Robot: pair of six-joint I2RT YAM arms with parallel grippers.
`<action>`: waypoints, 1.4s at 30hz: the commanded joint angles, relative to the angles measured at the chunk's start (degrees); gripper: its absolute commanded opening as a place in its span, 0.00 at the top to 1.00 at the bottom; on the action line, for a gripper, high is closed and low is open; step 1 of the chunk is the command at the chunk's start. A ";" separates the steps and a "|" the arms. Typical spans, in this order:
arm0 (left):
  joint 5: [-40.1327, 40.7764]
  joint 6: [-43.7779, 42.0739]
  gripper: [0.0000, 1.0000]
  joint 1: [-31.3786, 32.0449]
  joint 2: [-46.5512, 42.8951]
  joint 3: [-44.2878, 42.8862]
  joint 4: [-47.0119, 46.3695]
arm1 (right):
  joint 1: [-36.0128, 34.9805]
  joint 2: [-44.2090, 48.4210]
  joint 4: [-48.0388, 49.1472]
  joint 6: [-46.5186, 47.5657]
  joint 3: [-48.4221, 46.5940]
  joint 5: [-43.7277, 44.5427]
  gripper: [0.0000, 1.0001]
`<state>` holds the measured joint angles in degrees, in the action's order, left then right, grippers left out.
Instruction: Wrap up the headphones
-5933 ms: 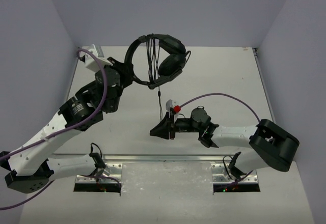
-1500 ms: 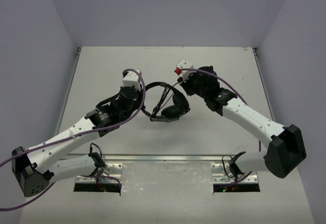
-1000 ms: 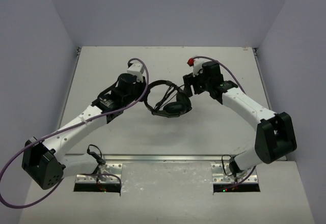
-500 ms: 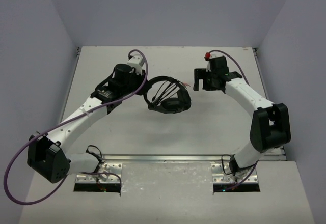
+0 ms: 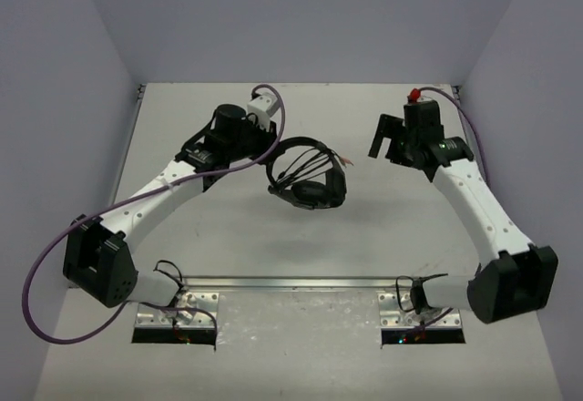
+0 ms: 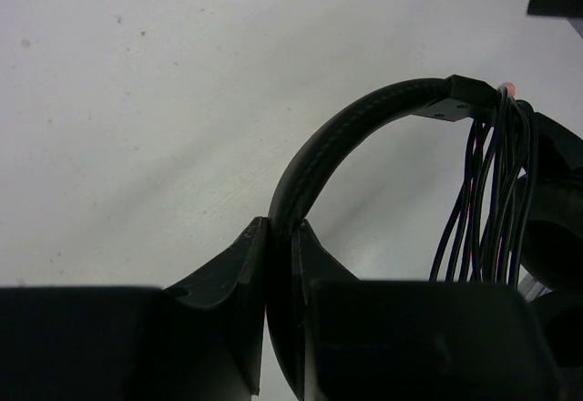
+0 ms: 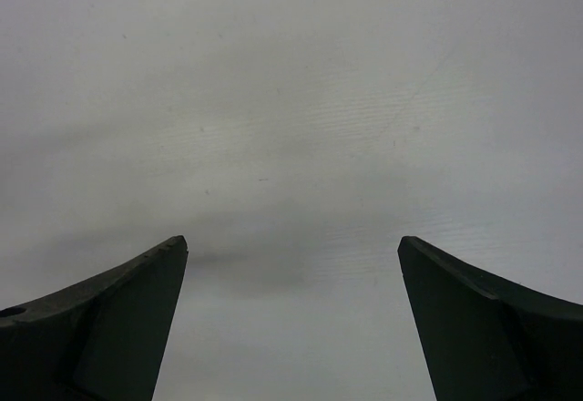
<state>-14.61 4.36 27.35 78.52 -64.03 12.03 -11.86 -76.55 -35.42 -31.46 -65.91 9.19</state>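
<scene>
The cord is wound across the headband (image 5: 306,166) and the near middle of the table (image 5: 324,241) is clear, so my left gripper should keep moving the headphones there and let go.
The black headphones (image 5: 311,190) hang from my left gripper above the middle of the table, their thin cord (image 5: 297,162) wound in several loops across the headband. In the left wrist view the headband (image 6: 364,118) arches up from between the jaws, with the cord loops (image 6: 492,191) and an ear cup (image 6: 557,191) at the right. My left gripper (image 5: 268,151) (image 6: 281,230) is shut on the headband. My right gripper (image 5: 385,138) (image 7: 291,242) stands open to the right of the headphones, apart from them, with only bare table between its fingers.
Purple cables (image 5: 146,199) run along both arms. Grey walls close in the table (image 5: 228,228) on the left, back and right. Two metal mounting plates (image 5: 178,314) sit at the near edge.
My right gripper has opened, let go of the cord and drawn back to the right. The left arm has carried the headphones slightly right, still gripping the headband.
</scene>
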 commanded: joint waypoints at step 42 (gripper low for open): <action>-27.58 -15.87 0.95 10.70 35.82 -2.41 -15.82 | -0.10 37.97 1.84 1.32 20.65 -30.19 0.01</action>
<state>-38.52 -10.24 37.69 113.69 -64.71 -2.15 -11.81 -39.42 -36.07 -29.67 -45.60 -19.31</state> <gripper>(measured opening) 0.100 0.992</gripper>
